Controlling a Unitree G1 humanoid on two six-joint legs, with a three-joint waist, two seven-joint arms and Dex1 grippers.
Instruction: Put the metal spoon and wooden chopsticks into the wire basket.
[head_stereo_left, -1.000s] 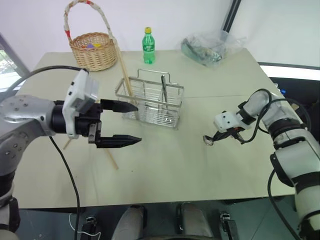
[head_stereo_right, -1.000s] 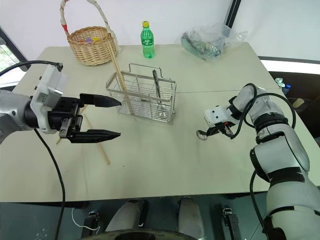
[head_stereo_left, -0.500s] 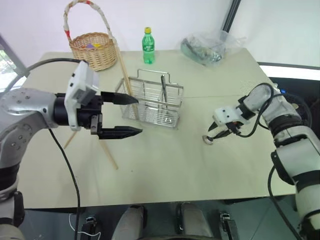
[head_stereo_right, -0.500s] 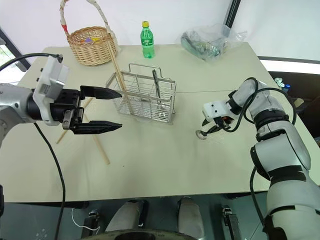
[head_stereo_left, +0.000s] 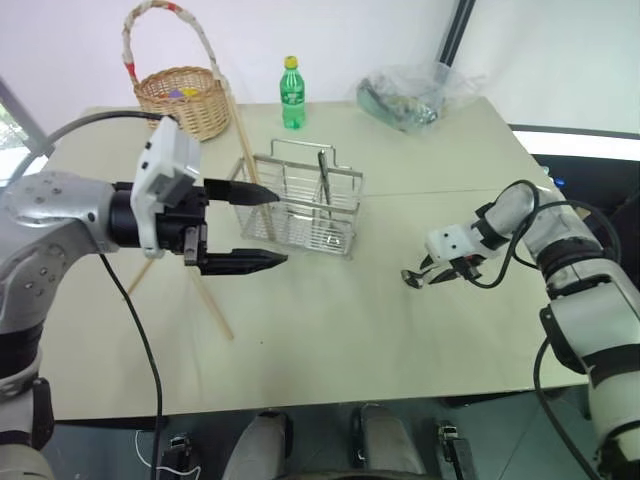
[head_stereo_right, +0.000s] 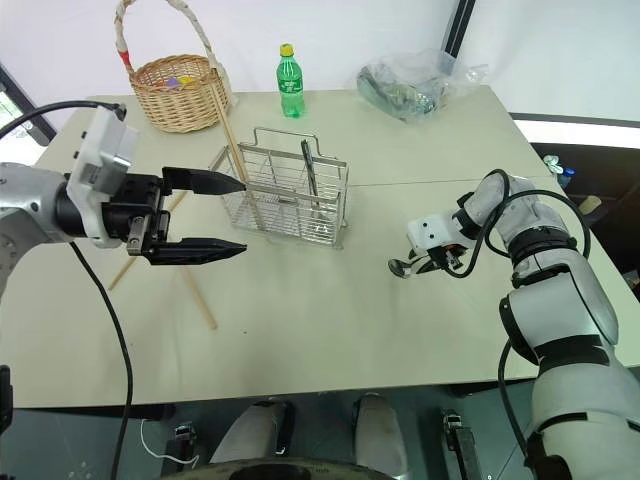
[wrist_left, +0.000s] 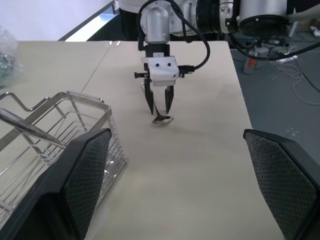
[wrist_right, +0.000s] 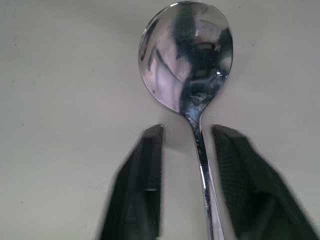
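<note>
The leaning chopstick (head_stereo_left: 243, 140) reaches far above the wire basket's rim, so the lying chopstick (head_stereo_left: 213, 307) will stay propped and tall when the robot lowers it into the basket.
The metal spoon (wrist_right: 187, 55) lies on the table, bowl away from my right gripper (head_stereo_left: 425, 276). That gripper points down over the spoon's handle, open by a narrow gap, one finger (wrist_right: 145, 185) on each side and not touching it. The wire basket (head_stereo_left: 300, 212) stands mid-table with a dark utensil (head_stereo_left: 323, 180) upright in it. One of the wooden chopsticks (head_stereo_left: 245, 140) leans in its left end, and two more (head_stereo_left: 215, 305) lie on the table to its left. My left gripper (head_stereo_left: 282, 228) hovers wide open and level just left of the basket, holding nothing.
A round wicker basket (head_stereo_left: 185, 100) with a tall handle, a green bottle (head_stereo_left: 291, 92) and a clear plastic bag (head_stereo_left: 410, 95) stand along the far edge. Bare tabletop (head_stereo_left: 330, 340) stretches between the arms and toward the near edge.
My right gripper lifted slightly and opened, then came back down with its fingers narrowed around the spoon's handle. The spoon stayed on the table. My left gripper moved a little toward the far edge.
</note>
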